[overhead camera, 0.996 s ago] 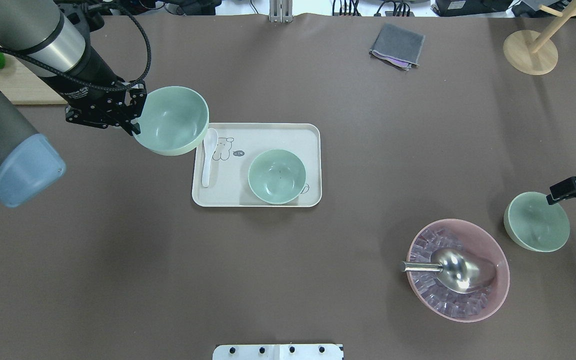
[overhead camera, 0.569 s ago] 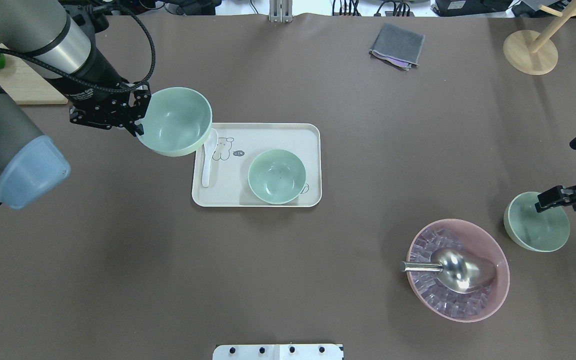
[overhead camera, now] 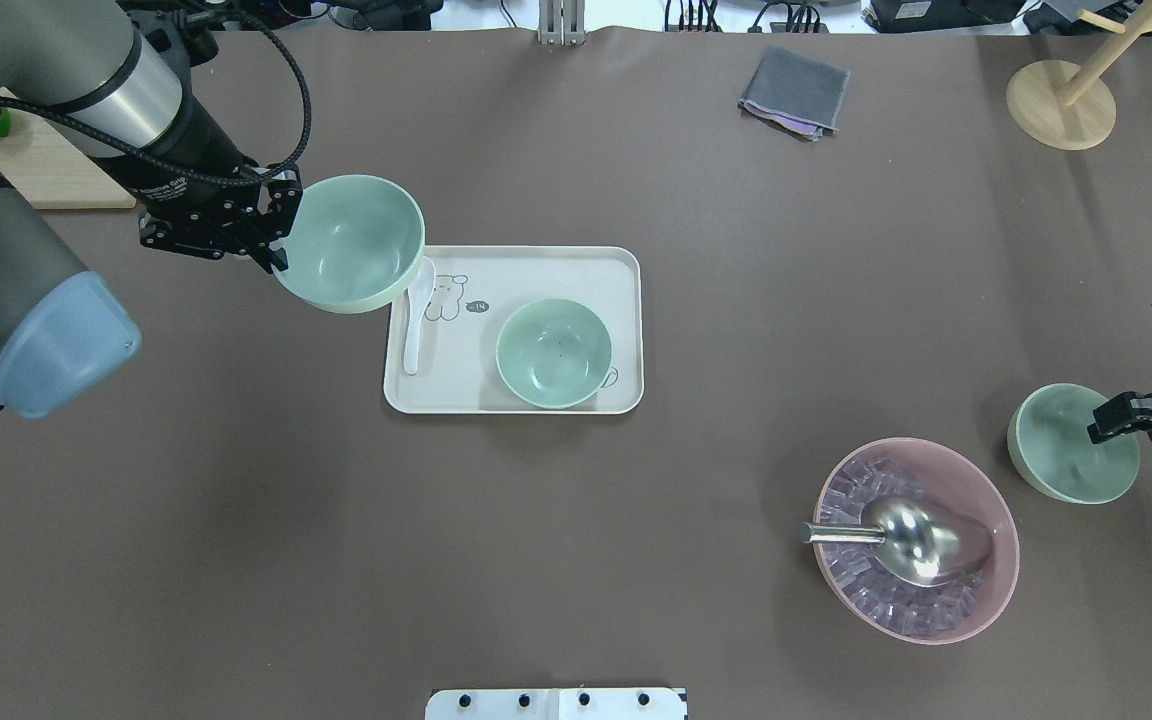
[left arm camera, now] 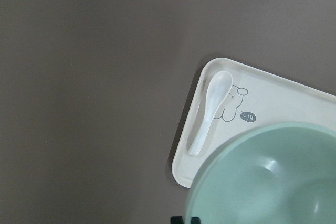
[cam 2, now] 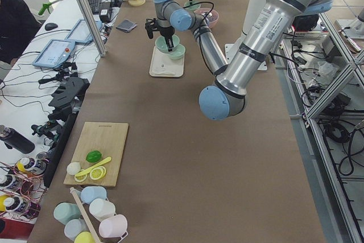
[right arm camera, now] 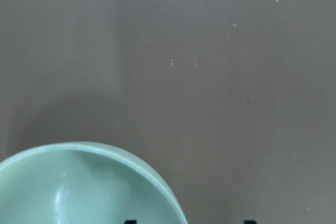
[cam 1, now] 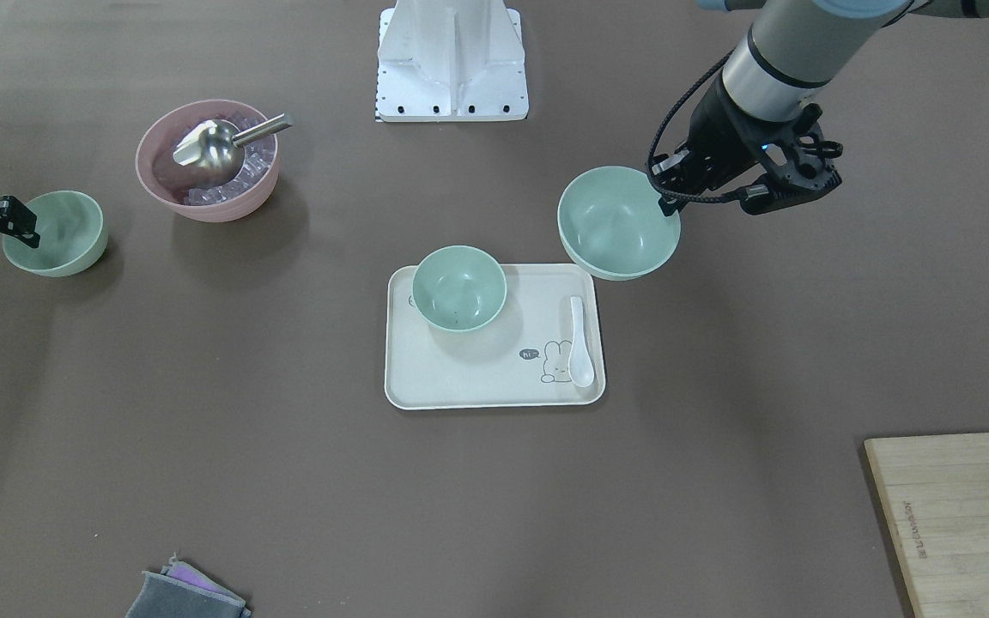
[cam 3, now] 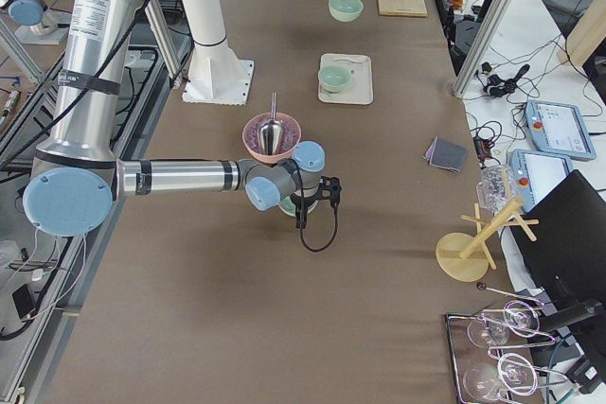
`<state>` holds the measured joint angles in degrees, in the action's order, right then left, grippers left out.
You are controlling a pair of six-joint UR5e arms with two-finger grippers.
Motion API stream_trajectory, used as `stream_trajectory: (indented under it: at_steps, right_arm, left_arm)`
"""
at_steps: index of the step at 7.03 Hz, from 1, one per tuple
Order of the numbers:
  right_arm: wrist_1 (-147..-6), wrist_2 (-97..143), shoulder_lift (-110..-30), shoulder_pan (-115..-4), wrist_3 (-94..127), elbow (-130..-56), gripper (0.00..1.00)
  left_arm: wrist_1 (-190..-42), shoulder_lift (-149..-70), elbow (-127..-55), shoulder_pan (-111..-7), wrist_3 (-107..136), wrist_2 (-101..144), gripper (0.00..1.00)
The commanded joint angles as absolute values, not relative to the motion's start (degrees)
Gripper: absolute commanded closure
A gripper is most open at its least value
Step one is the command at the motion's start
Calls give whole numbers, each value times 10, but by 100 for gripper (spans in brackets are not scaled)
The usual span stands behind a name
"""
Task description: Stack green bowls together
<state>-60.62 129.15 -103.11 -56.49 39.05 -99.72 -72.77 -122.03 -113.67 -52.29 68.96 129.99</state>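
Note:
The third green bowl will sit deep inside, with the rims close together, when I lower it in, because the empty green bowls widen the same way to wide rims.
My left gripper is shut on the rim of a pale green bowl and holds it in the air just off the tray's far left corner; it also shows in the front view. A second green bowl sits on the cream tray. A third green bowl stands on the table at the right. My right gripper is open, with its fingers on either side of that bowl's rim.
A white spoon lies on the tray's left side. A pink bowl with ice and a metal scoop stands just left of the third bowl. A grey cloth, a wooden stand and a cutting board lie farther off.
My left gripper shifted the held bowl slightly right, then held still. My right gripper moved in over the third bowl's right rim and lower.

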Motion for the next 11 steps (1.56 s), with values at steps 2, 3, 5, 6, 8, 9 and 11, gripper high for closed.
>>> stream_trajectory:
  at_steps: [2, 3, 5, 6, 8, 9, 11]
  right_arm:
    - [-593, 1293, -1045, -565, 390, -1003, 76]
    - [-593, 1293, -1058, -564, 389, -1019, 80]
    - [-594, 1294, -1063, -564, 389, -1034, 82]
    - [-594, 1293, -1063, -563, 391, -1033, 86]
    - [-595, 1296, -1063, -565, 395, -1050, 100]
    - [-607, 1311, -1064, -577, 397, -1080, 100]
    - [-655, 1368, -1059, -632, 397, -1120, 100]
  left_arm:
    - [-728, -1219, -1138, -523, 689, 1299, 100]
    - [-728, -1219, -1139, -523, 690, 1299, 100]
    - [-728, -1219, -1137, -523, 689, 1299, 100]
    - [-728, -1218, -1136, -523, 688, 1299, 100]
    - [-728, -1220, -1136, -520, 689, 1298, 100]
    - [-728, -1221, -1136, -511, 690, 1296, 100]
    - [-729, -1226, -1134, -493, 698, 1285, 100]
